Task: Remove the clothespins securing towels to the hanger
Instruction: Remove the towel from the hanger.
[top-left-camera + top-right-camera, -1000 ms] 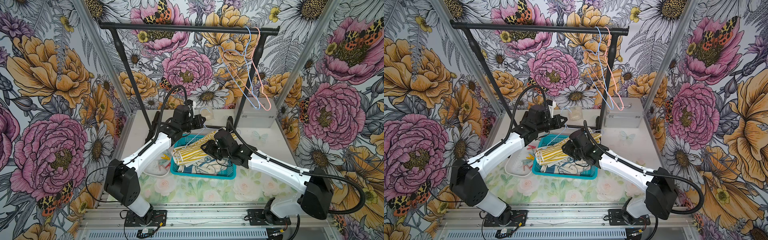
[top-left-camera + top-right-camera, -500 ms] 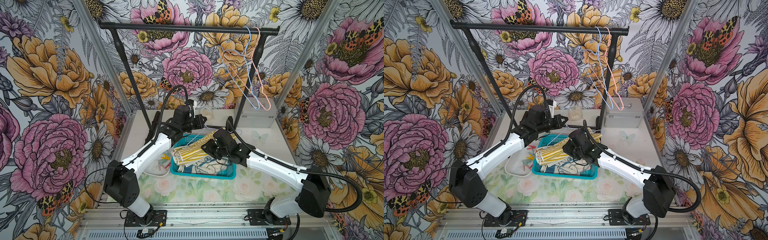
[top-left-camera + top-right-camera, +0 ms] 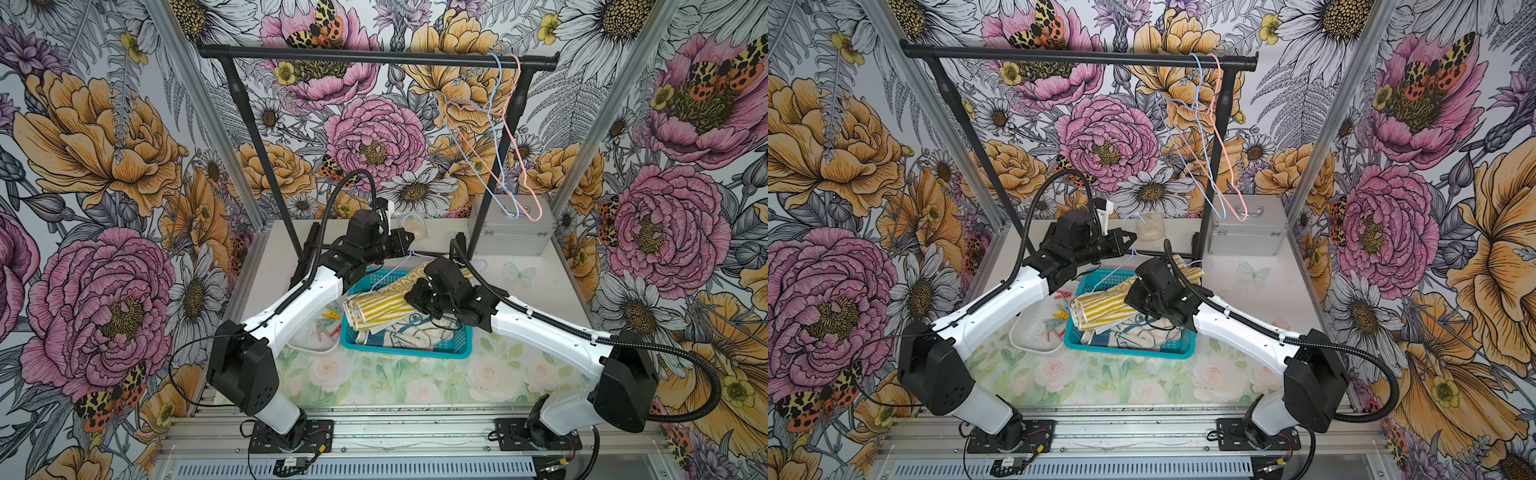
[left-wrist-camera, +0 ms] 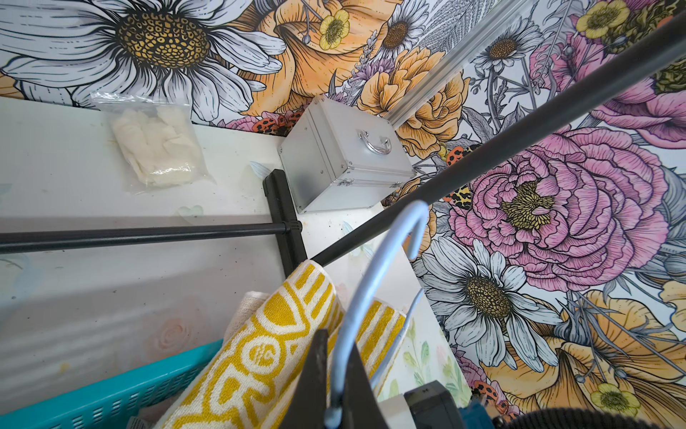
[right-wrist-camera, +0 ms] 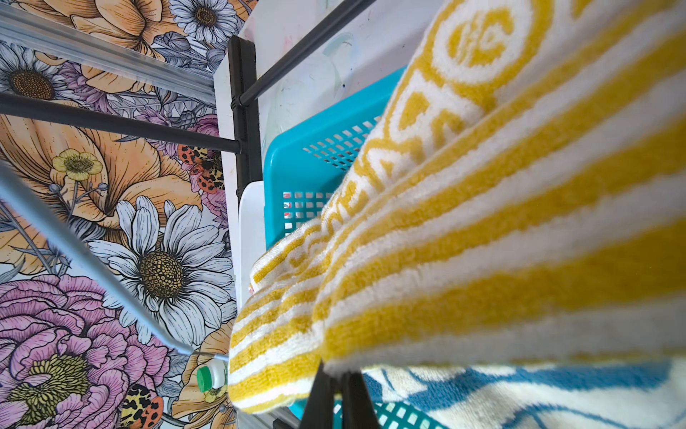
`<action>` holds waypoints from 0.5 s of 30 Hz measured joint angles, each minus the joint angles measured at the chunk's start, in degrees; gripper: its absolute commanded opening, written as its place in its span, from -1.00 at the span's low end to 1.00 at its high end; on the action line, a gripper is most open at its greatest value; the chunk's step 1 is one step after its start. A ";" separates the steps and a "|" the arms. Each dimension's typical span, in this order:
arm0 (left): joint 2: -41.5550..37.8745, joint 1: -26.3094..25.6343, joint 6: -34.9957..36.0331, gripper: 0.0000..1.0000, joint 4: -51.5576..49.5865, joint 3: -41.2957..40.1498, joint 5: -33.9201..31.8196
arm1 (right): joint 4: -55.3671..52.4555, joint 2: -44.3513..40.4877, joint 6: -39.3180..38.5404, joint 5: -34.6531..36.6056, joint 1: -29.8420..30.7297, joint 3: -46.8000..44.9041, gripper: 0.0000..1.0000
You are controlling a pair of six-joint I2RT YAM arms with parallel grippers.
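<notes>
The striped towel drapes over the light blue hanger (image 4: 382, 325). Next, I pull the towel's edge (image 5: 339, 357) back with my right gripper while my left gripper lifts the hanger clear.
My left gripper (image 3: 409, 239) (image 4: 339, 356) is shut on the neck of a light blue wire hanger (image 4: 386, 267) above the far side of the teal basket (image 3: 407, 353). A yellow-and-white striped towel (image 3: 378, 305) (image 5: 482, 241) drapes from that hanger over the basket. My right gripper (image 3: 409, 297) (image 5: 336, 375) is shut on the towel's lower edge, which hides its fingertips. Beneath it in the basket lies a cream towel with blue drawing (image 3: 415, 332) (image 5: 519, 397). Several clothespins (image 3: 328, 322) in red, green and yellow lie in the white tray (image 3: 307, 345) left of the basket.
A black clothes rack (image 3: 374, 58) spans the back, with a blue hanger (image 3: 494, 137) and a pink hanger (image 3: 515, 145) hooked at its right end. A silver case (image 3: 511, 226) and a bag of gloves (image 4: 159, 148) sit by the back wall. A green-capped bottle (image 5: 209, 375) shows near the towel.
My right gripper has closed from part open onto the striped towel's edge and shifted slightly left. The left arm and the hanger have stayed put.
</notes>
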 measured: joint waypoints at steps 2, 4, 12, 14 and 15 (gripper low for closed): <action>0.00 0.00 0.07 -1.00 0.02 0.00 -0.07 | -0.02 0.00 -0.13 -0.02 0.00 0.22 -1.00; 0.00 0.00 0.15 -1.00 0.00 0.00 -0.07 | -0.02 0.00 -0.26 0.00 0.00 0.33 -1.00; 0.00 0.24 0.92 -1.00 -1.27 1.31 -0.07 | -1.44 -1.11 -1.36 0.63 0.02 0.33 -1.00; 0.00 0.52 1.29 -1.00 -2.45 3.10 -0.07 | -2.25 -2.14 -1.79 1.14 0.17 0.33 -1.00; 0.00 0.68 1.62 -1.00 -3.15 4.28 -0.04 | -2.64 -2.75 -1.90 1.49 0.22 0.33 -1.00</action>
